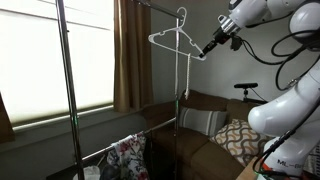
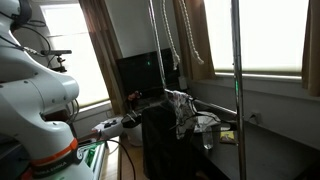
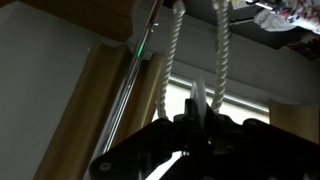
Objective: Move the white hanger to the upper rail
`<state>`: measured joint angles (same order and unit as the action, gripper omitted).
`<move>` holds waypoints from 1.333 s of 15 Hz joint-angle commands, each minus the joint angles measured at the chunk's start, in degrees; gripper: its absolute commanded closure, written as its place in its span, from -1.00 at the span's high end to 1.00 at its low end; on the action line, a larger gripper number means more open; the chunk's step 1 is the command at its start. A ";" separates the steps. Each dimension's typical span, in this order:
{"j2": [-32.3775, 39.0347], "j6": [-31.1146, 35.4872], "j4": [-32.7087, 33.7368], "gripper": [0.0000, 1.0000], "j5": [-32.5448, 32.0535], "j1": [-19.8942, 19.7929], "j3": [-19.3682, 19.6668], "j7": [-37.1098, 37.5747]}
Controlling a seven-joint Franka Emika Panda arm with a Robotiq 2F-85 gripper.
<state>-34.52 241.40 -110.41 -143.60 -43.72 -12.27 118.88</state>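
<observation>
The white hanger's hook (image 1: 182,11) is at the end of the upper rail next to the post. My gripper should shift inward (image 1: 158,8) along the rail and raise the hanger before it lowers the hanger.
The white hanger (image 1: 172,38) is held high by the rack, and its hook (image 1: 182,12) is up close to the upper rail (image 1: 150,4). I cannot tell whether the hook rests on the rail. My gripper (image 1: 205,49) is shut on the hanger's lower corner on the arm's side. In the wrist view a strip of the white hanger (image 3: 198,98) sticks up between my dark jaws (image 3: 197,120). The gripper is out of the frame in the exterior view from behind the arm.
The rack's vertical poles (image 1: 66,90) (image 2: 237,70) and its lower bar (image 1: 140,135) stand by the window. A floral garment (image 1: 128,156) (image 2: 182,110) hangs on the lower bar. Two twisted ropes (image 3: 222,60) hang near the hanger. A sofa with cushions (image 1: 215,130) is below.
</observation>
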 commanded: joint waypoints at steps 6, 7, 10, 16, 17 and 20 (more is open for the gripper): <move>-0.86 1.57 14.92 -0.96 -0.29 -16.46 -12.46 -5.44; -0.40 1.57 17.44 -0.96 -0.30 -15.98 -12.45 -3.77; -0.57 -0.19 15.58 -0.85 -0.34 -14.15 -11.92 -3.63; 1.93 1.05 15.58 -0.96 -0.02 -17.72 -16.72 -11.00; 2.37 1.65 15.89 -0.96 -0.02 -19.40 -18.38 -12.50; 5.37 1.64 15.55 -0.96 -0.02 -24.11 -26.02 -15.20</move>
<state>-31.89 241.49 -95.27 -143.62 -63.44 -32.30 106.48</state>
